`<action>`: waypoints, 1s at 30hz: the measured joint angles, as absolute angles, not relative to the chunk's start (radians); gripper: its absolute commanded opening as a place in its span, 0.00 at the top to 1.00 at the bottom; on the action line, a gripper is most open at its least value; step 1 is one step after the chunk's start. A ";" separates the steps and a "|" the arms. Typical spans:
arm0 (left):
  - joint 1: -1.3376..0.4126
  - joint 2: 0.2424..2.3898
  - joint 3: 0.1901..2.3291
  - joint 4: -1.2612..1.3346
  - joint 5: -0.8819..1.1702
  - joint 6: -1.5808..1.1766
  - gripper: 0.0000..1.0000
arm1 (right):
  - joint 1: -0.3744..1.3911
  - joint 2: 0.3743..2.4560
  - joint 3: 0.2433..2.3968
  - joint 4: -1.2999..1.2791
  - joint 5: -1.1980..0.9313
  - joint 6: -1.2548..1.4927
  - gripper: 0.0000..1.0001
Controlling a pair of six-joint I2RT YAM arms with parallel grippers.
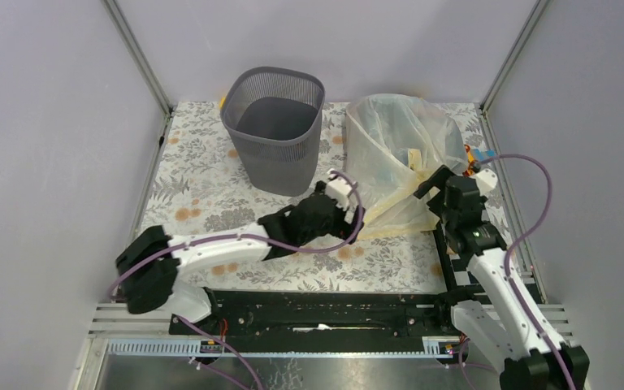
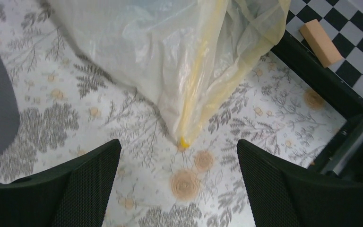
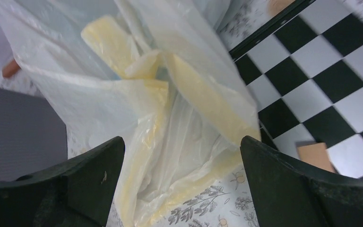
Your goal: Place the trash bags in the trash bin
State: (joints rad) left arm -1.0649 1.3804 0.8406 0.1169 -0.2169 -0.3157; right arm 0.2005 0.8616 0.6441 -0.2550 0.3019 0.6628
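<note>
The pale yellow trash bag's near rim lies in limp folds [image 1: 393, 218], so I expect the bag's opening [image 1: 388, 161] to spread apart when I pull the bag's rim aside.
A pale yellow translucent trash bag [image 1: 398, 154] lies crumpled on the floral cloth at the right, beside the dark grey mesh trash bin [image 1: 275, 128]. The bin stands upright at the back centre and looks empty. My left gripper [image 1: 343, 193] is open just left of the bag's near edge; in the left wrist view [image 2: 178, 156] the bag's corner [image 2: 184, 71] lies just beyond the fingertips. My right gripper [image 1: 432, 185] is open at the bag's right side; in the right wrist view [image 3: 182, 156] the bag's folds [image 3: 170, 118] lie between and beyond the fingers.
The floral cloth [image 1: 211, 187] covers the table. A black-and-white chequered board [image 3: 321, 80] lies right of the bag, with an orange block [image 2: 319, 41] on it. Small orange items [image 1: 475, 158] sit at the far right. Grey walls enclose the table.
</note>
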 measured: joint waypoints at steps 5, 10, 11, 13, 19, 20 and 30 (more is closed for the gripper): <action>-1.073 1.590 1.087 0.019 -0.239 -0.235 0.07 | 0.184 0.697 0.644 -0.314 0.419 0.670 0.02; -1.073 1.786 1.325 -0.056 -0.245 -0.172 0.09 | 0.182 0.489 0.644 -0.368 0.552 0.678 0.03; -1.073 1.817 1.361 -0.068 -0.245 -0.162 0.09 | 0.182 0.457 0.644 -0.375 0.573 0.678 0.03; -1.073 1.880 1.433 -0.095 -0.244 -0.146 0.08 | 0.182 0.372 0.646 -0.385 0.621 0.676 0.03; -1.074 2.024 1.582 -0.156 -0.249 -0.097 0.01 | 0.182 0.246 0.682 -0.403 0.701 0.666 0.03; -1.075 2.045 1.605 -0.167 -0.256 -0.089 0.01 | 0.182 0.236 0.686 -0.404 0.707 0.666 0.03; -1.098 2.246 1.827 -0.250 -0.434 0.011 0.59 | 0.182 0.219 0.689 -0.424 0.713 0.665 0.24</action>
